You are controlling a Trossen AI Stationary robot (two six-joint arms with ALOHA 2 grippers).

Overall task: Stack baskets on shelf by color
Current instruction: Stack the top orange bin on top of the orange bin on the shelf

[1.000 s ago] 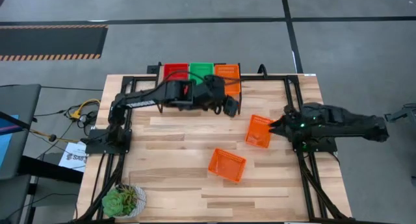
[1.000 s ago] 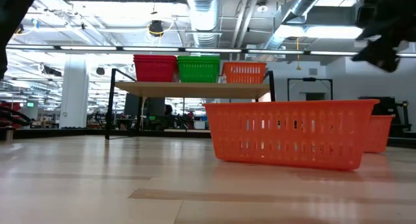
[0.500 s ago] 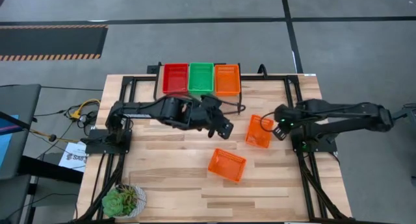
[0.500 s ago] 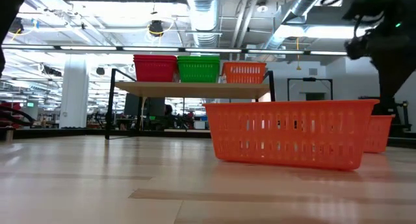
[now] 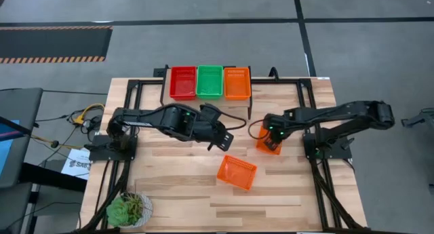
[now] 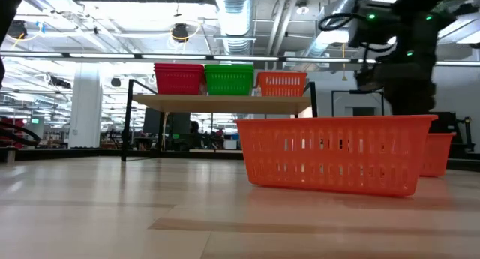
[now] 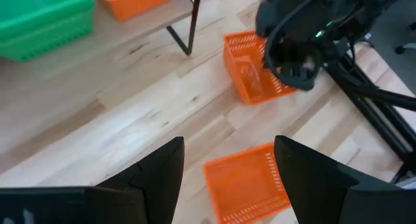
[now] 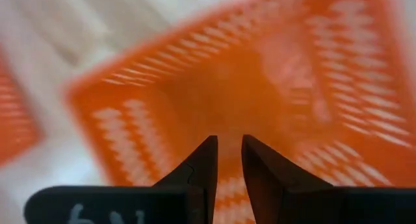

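The orange basket (image 5: 263,145) is under my right gripper and far from my left gripper. My right gripper should back out and push the basket's outer side (image 5: 279,150) across first.
A red (image 5: 183,82), a green (image 5: 209,81) and an orange basket (image 5: 237,83) stand side by side on the shelf (image 6: 225,103) at the table's far edge. Two more orange baskets rest on the tabletop: one near the middle (image 5: 237,171), one farther right (image 7: 250,78). My right gripper (image 8: 227,160) is shut and hangs over the right one's open inside, pointing down. My left gripper (image 7: 227,169) is open with nothing between its fingers. It hovers above the table between the shelf and the middle basket. My right gripper points down into the right orange basket (image 8: 234,87) with shut fingers. Whether the fingertips touch its floor or a wall, I cannot tell, as the wrist view looks along the fingers and the arm covers the spot from above.
A potted green plant (image 5: 127,209) stands at the table's near left corner. Black frame rails (image 5: 325,186) run along both sides of the tabletop. Bare wood lies left of the middle basket and along the near edge.
My left gripper has drawn back from the shelf toward the table's near edge and now hangs over the middle of the table. My right gripper has reached toward the table's left, from beside the right orange basket to above it.
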